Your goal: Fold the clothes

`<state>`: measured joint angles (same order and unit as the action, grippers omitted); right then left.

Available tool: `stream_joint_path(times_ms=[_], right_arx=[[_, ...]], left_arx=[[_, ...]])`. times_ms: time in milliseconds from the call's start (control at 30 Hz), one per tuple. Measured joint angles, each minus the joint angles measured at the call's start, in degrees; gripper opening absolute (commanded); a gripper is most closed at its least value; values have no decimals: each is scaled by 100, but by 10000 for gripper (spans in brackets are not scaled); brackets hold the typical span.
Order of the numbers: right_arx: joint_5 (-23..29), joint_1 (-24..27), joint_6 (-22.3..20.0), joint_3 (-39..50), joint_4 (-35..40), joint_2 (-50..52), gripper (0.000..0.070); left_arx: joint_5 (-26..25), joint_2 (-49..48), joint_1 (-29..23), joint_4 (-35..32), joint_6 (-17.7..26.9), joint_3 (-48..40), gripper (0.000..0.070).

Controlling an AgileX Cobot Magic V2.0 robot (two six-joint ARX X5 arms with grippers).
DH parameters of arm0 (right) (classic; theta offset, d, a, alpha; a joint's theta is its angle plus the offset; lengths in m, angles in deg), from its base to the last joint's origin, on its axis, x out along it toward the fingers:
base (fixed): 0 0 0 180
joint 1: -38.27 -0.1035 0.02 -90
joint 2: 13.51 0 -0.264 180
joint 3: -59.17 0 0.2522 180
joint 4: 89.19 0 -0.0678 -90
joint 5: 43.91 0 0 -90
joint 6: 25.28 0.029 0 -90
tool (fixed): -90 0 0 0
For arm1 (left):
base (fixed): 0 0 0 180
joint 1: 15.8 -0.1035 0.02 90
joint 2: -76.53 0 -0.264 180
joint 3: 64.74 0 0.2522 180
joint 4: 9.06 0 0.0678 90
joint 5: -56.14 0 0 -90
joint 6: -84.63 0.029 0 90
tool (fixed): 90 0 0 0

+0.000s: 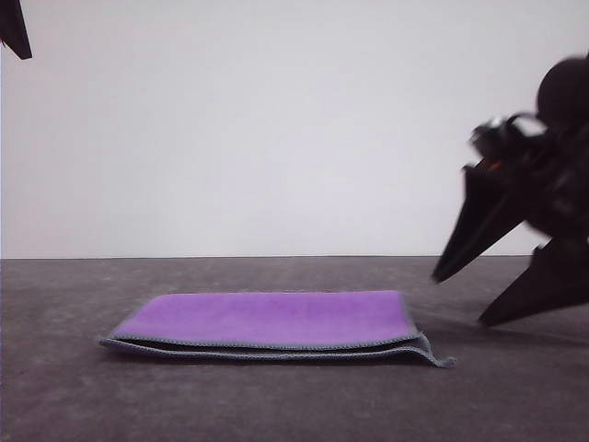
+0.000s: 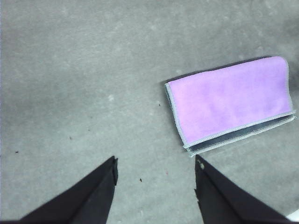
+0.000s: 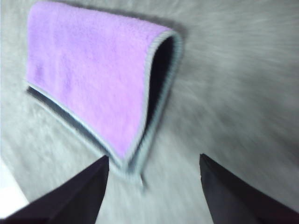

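The clothes (image 1: 267, 319) will stay puffed up in a rounded bend when the robot folds them over, because a gap (image 1: 391, 347) shows between the layers along the stitched edge.
The clothes (image 1: 276, 324) lie folded in half on the grey table, purple face up, with a dark grey layer and light stitched edging along the near edge. From the left wrist the cloth (image 2: 231, 102) lies flat, off to one side of the fingers. My left gripper (image 2: 156, 170) is open and empty above bare table. My right gripper (image 1: 460, 299) hovers open just right of the cloth, fingers pointing down and left. In the blurred right wrist view the cloth's folded end (image 3: 103, 84) lies just beyond the open right gripper (image 3: 154, 168).
A grey mottled tabletop (image 1: 92, 405) runs back to a plain white wall (image 1: 276, 129). A dark part of the left arm (image 1: 14, 28) shows at the top left corner. Bare table lies around the cloth on all sides.
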<state>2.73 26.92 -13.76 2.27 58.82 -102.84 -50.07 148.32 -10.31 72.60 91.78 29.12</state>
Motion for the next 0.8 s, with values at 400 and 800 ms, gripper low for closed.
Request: stream_joint_path(times_ms=[400,800], right_arx=[[-208,-511,1120,-20,1479,-659,390],[-170,-697,1388,-33,1511,-744,35]], left_arx=[[0,0,2,-1,-58,0,319],[0,0,2,-2,-60,0,319]])
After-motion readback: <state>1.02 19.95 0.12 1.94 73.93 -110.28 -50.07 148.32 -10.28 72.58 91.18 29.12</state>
